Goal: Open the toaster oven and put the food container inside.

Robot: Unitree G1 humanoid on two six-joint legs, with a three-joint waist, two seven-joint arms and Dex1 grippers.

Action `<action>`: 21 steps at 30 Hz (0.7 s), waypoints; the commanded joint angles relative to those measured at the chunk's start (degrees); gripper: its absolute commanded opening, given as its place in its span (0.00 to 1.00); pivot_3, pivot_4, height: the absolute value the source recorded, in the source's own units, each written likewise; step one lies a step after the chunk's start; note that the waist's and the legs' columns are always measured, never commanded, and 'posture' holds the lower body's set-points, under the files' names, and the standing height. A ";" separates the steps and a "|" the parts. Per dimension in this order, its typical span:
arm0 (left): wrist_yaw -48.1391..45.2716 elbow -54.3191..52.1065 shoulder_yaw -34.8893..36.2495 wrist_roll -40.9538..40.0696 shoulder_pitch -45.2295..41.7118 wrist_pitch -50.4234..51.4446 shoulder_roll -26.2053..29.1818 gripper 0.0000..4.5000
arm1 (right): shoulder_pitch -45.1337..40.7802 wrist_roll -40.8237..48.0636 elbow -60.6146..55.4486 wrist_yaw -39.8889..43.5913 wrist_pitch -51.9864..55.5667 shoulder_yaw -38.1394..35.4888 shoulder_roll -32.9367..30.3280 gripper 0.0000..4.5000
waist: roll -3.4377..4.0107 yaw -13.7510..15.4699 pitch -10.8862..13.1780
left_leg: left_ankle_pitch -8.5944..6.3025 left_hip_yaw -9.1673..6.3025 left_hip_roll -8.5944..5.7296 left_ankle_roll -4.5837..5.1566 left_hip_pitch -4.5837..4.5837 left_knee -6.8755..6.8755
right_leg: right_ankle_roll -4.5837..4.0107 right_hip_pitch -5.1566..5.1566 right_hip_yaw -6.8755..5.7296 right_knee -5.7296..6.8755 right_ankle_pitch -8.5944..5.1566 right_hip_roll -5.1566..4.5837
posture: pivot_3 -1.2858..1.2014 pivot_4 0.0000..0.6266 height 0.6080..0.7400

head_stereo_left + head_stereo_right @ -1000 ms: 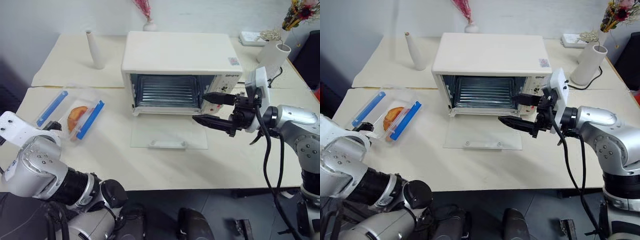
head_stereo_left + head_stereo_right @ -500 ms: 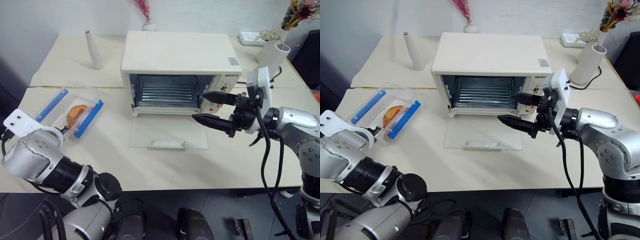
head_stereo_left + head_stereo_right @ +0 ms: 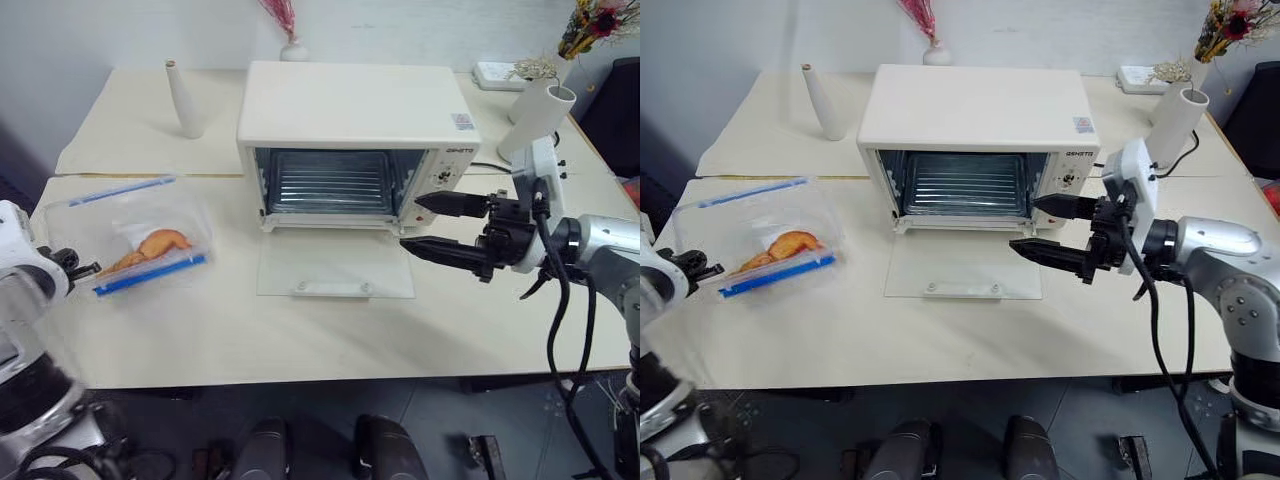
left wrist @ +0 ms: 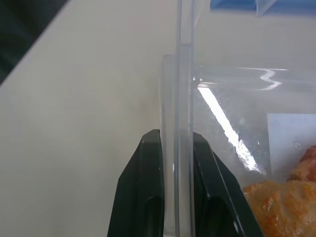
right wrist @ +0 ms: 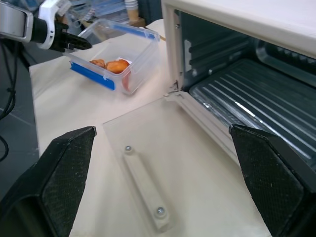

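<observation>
Next, my left gripper sets the container on the door (image 3: 335, 260) and pushes it inside, because the oven's opening is tight with this gripper on the food container's side (image 4: 178, 106).
The cream-white toaster oven (image 3: 355, 110) stands at the middle of the table. Its glass door (image 3: 335, 268) lies flat open, and the wire rack shows inside. The food container (image 3: 130, 235), a clear box with blue clip strips and orange-brown food, is at the left, tipped. My left gripper (image 3: 70, 268) is shut on its left clear wall. In the left wrist view both black fingers (image 4: 148, 197) clamp that wall. Whether the box still touches the table I cannot tell. My right gripper (image 3: 410, 222) is open with nothing in it, level, just right of the oven's opening and above the door's right edge.
A slim white vase (image 3: 185, 100) stands behind the container at the back left. A white vase with flowers (image 3: 530, 115) and a power strip (image 3: 497, 72) sit at the back right. A small vase (image 3: 292, 48) stands behind the oven.
My left gripper has shut on the container's wall and drawn left and slightly up. The box has turned and tipped with it. The right gripper has stayed open in nearly the same place.
</observation>
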 commanded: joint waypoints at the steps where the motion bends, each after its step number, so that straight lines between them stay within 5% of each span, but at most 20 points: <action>1: -7.65 1.89 -0.16 -4.17 1.94 -6.76 6.12 0.05 | 0.14 2.94 -1.91 3.02 0.66 -2.31 -2.12 1.00 | 0.00 -0.02 0.00 | 0.00 0.01 0.01 0.00 0.00 0.00 | 0.00 0.00 0.01 0.01 0.00 -0.01 | 0.52 0.24 1.00; 7: -10.89 -2.64 -0.68 -10.30 0.93 -4.20 5.59 0.05 | 0.25 -2.83 -2.15 3.19 -3.33 -0.32 -2.96 1.00 | -0.02 0.15 0.00 | -0.01 0.00 0.04 0.03 0.00 0.00 | 0.00 0.03 0.01 0.01 0.00 -0.08 | 0.52 0.24 1.00; 12: -7.57 -14.13 -4.69 -15.00 -3.72 5.76 -2.27 0.05 | 0.71 -3.90 -1.11 3.36 -3.71 -1.53 -3.24 1.00 | -0.03 0.25 0.01 | -0.02 -0.02 0.01 0.05 -0.05 0.00 | 0.02 0.04 -0.02 0.02 0.01 -0.10 | 0.52 0.24 1.00; 21: 5.68 -19.45 -16.61 -18.21 -8.00 6.21 -13.85 0.05 | 3.48 -4.13 -2.52 0.48 -4.07 -3.53 -2.03 1.00 | -0.04 0.13 0.01 | 0.01 0.01 -0.03 0.02 0.02 0.01 | 0.02 0.07 0.02 0.03 0.01 -0.01 | 0.52 0.24 1.00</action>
